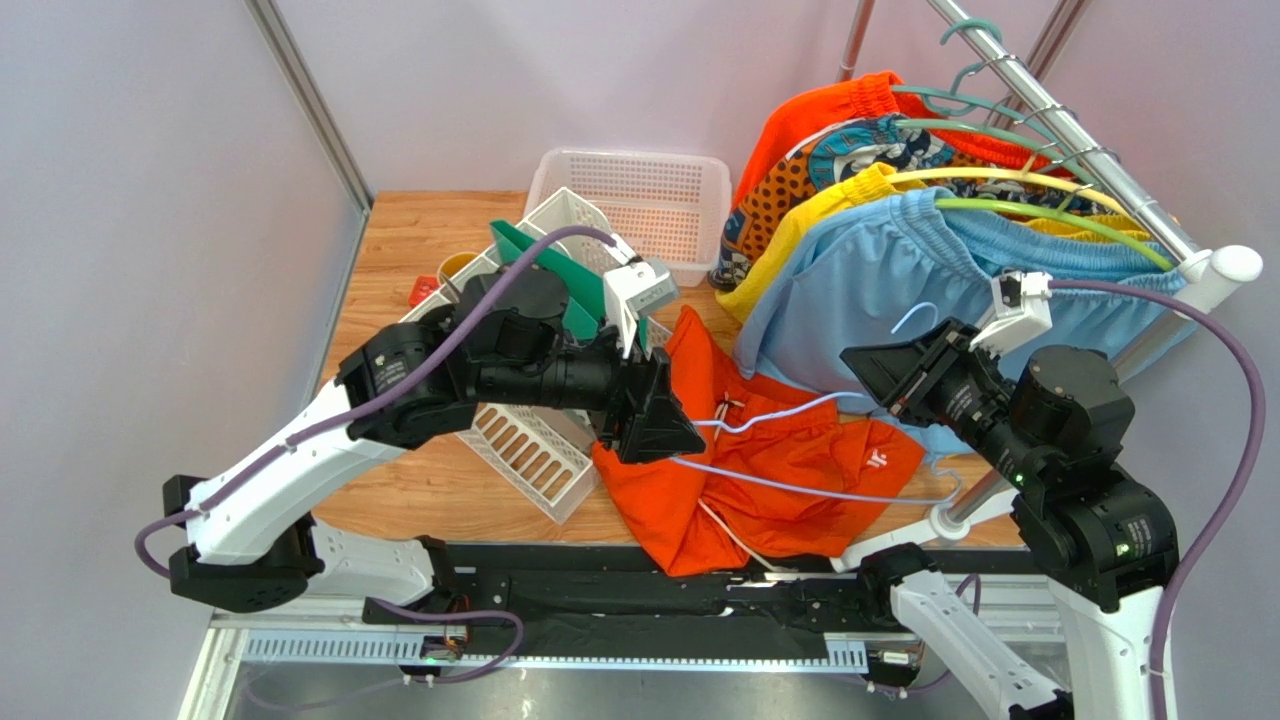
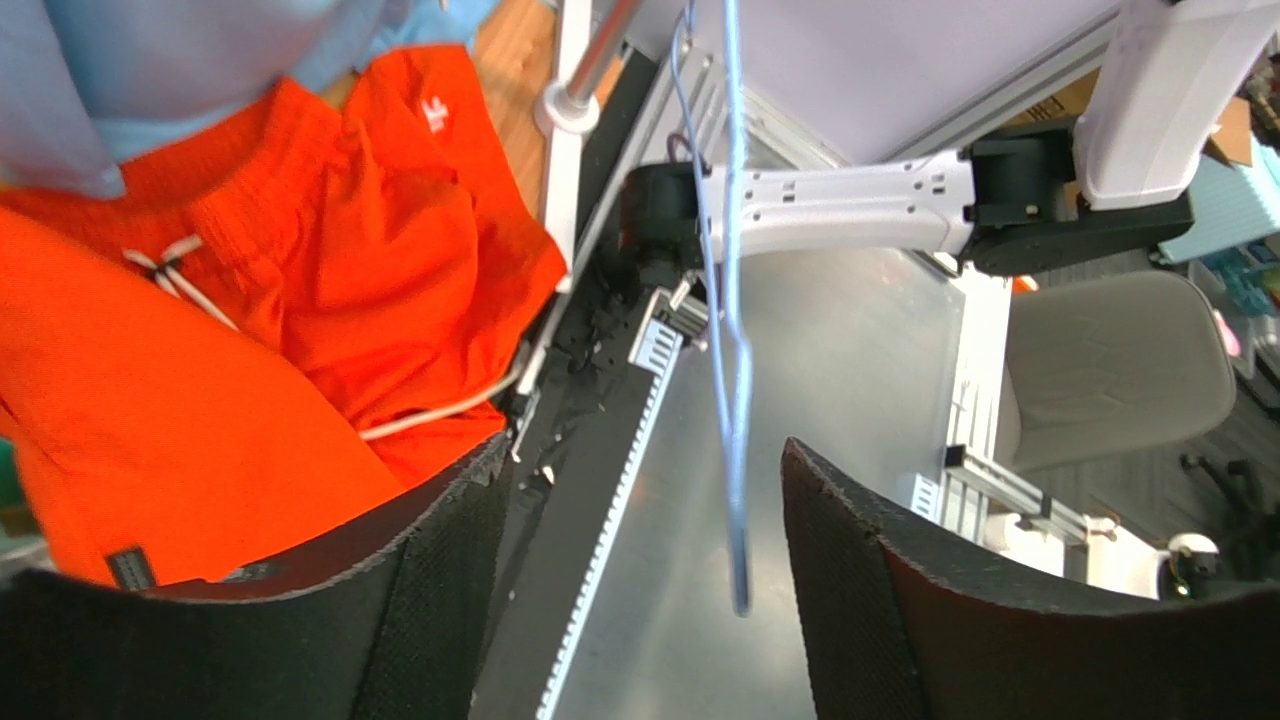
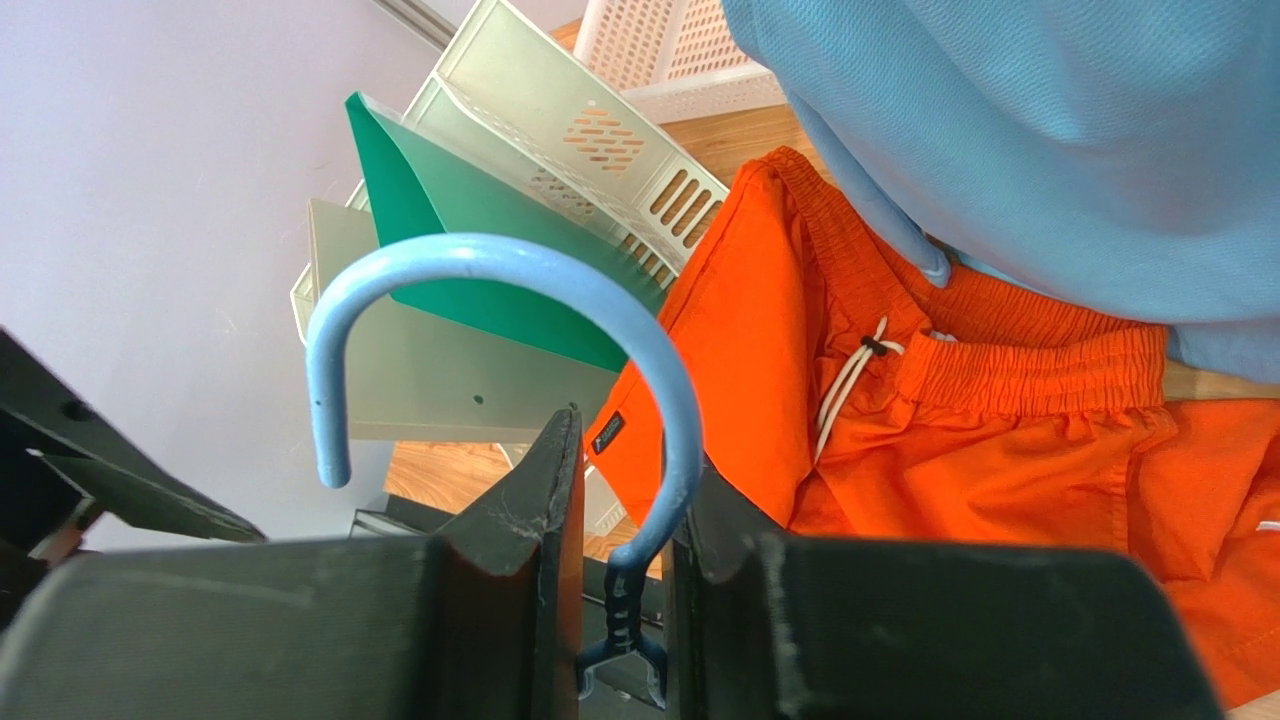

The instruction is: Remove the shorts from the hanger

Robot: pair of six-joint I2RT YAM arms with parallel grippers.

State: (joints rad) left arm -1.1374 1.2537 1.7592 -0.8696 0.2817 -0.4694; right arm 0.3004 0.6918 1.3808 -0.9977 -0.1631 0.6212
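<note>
My left gripper should grab the hanger's far end [image 2: 738, 570] and bring the hanger's hook to the rail, because my right gripper is holding the light blue hanger below its hook [image 3: 631, 548].
The bright orange shorts [image 1: 751, 473] lie crumpled on the table's front middle, white drawstring showing; they also show in the left wrist view [image 2: 301, 330] and the right wrist view [image 3: 962, 405]. A thin light blue hanger [image 1: 781, 413] stretches above them, free of the cloth. My right gripper [image 1: 887, 375] is shut on the hanger's neck just below the hook [image 3: 496, 270]. My left gripper [image 1: 664, 423] is open, and the hanger's far end [image 2: 735, 390] hangs between its fingers without touching them. The light blue shorts [image 1: 872, 278] hang on the rail behind, on a green hanger.
The metal clothes rail [image 1: 1052, 113] runs along the right with yellow [image 1: 804, 218] and patterned [image 1: 819, 165] shorts on hangers. A white basket [image 1: 646, 188], a green folder [image 1: 549, 278] and a white file rack [image 1: 526, 450] stand at the left behind my left arm.
</note>
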